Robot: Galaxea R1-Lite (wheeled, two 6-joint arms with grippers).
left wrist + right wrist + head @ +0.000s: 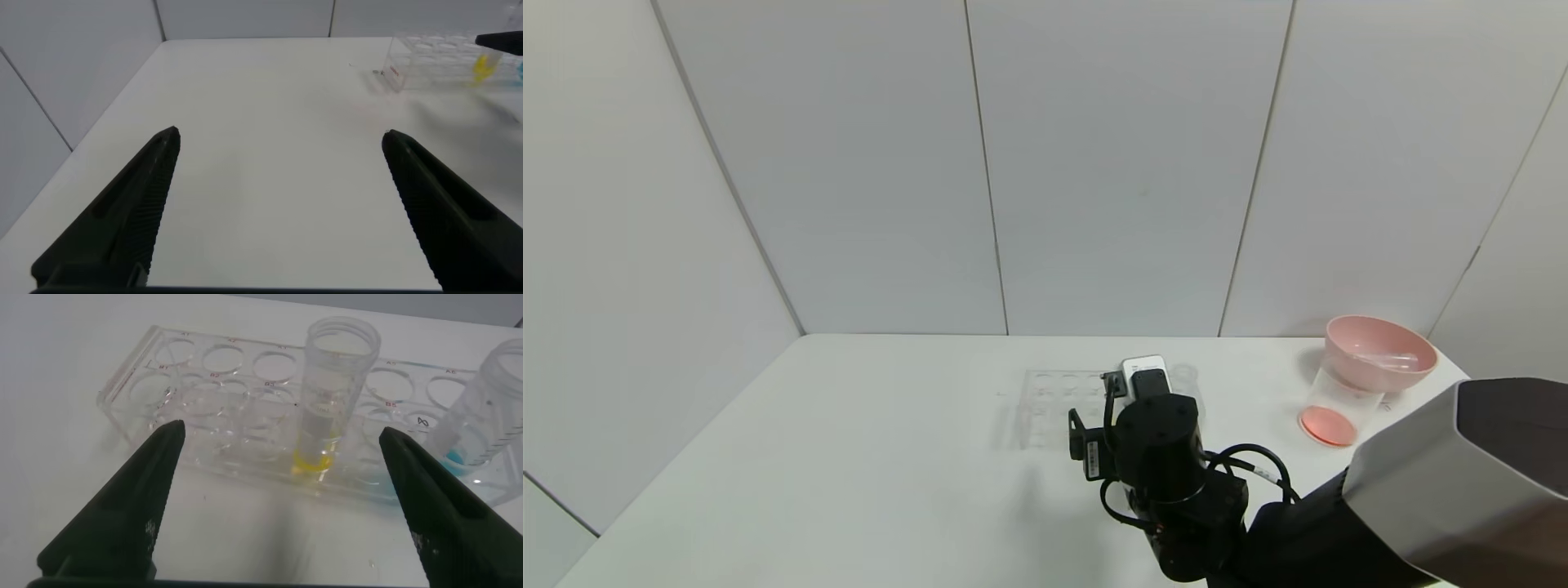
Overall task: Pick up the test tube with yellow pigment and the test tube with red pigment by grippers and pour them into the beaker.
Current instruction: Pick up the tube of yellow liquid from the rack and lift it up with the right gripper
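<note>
The yellow pigment [314,461] will blend in and make the liquid a yellower orange when I pour, because red-orange liquid [1328,426] already covers the beaker's bottom.
The test tube with yellow pigment [331,400] stands upright in a clear many-holed rack [204,392]. My right gripper [282,433] is open, and its fingers straddle the rack's near side in front of that tube without touching it. In the head view the right wrist [1156,433] hangs over the rack [1049,396] and hides the tube. The beaker [1335,408] at the right holds red-orange liquid at its bottom. Its clear rim [1384,359] shows against the pink bowl behind it. My left gripper [281,133] is open and empty over bare table.
A tube with blue liquid [482,416] stands in the rack beside the yellow one. The pink bowl [1380,351] sits behind the beaker near the table's far right corner. White walls close in the table at the back and on both sides.
</note>
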